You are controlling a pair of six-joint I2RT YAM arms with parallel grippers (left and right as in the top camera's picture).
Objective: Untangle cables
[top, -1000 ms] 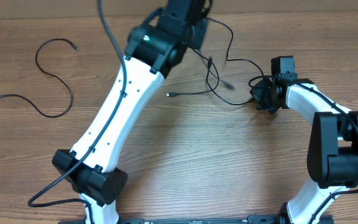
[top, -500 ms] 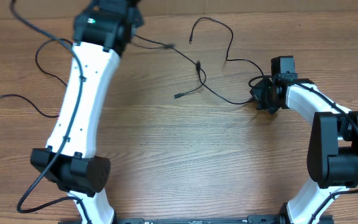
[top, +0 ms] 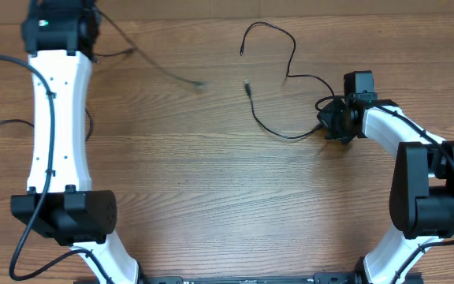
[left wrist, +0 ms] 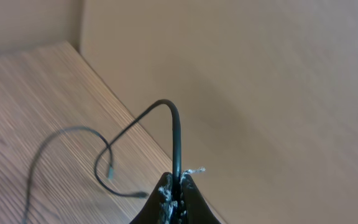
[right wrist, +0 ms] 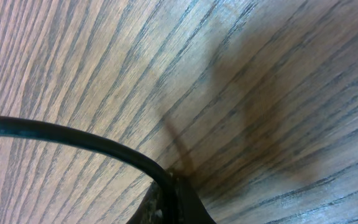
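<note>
The trailing cable end (top: 199, 84) is clear of my right gripper's cable. My left gripper should keep going toward the curled black cord (top: 5, 122) and let go there.
My left gripper (left wrist: 179, 178) is shut on a thin black cable (left wrist: 176, 134) that arches up out of the jaws. In the overhead view this cable (top: 164, 72) trails right from the left arm's wrist (top: 53, 28) at the far left, its end blurred near the table's middle. My right gripper (top: 327, 122) rests low on the table at the right, shut on another black cable (right wrist: 55, 132). Two strands leave it: one curves to a plug end (top: 247, 84), the other loops up to an end (top: 242, 52). The two held cables lie apart.
A third black cord (top: 6, 125) curls on the table at the far left, partly behind the left arm (top: 53, 134). In the left wrist view a loose cord with a plug (left wrist: 110, 172) lies by the table's far edge, against a beige wall (left wrist: 260, 81).
The left arm has swung far to the left, dragging its cable out of the crossing with the right-hand cable. The right arm has stayed put, but the plug-end strand of its cable has shifted a little to the left.
</note>
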